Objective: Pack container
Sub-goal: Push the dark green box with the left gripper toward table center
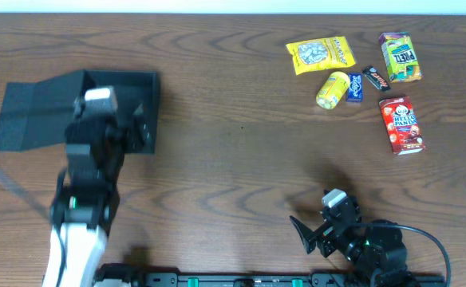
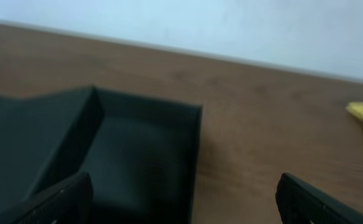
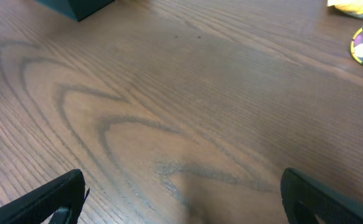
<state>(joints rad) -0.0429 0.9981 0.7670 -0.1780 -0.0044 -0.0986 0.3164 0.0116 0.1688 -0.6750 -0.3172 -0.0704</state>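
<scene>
The box's side across from the flap lid runs between the left gripper's open fingers, so the robot should keep moving them down until they are around that side's rim, and then close them.
The container is a dark teal-black box at the left of the table, open, with its flap lid lying out to the left. My left gripper is open and empty above the box's right side. In the left wrist view one finger is over the box interior and the other over the bare table. My right gripper is open and empty low over the table near the front edge; its wrist view shows only wood between the fingers.
Snacks lie at the back right: a yellow packet, a green packet, a yellow round pack, a small blue packet, a small black bar and a red box.
</scene>
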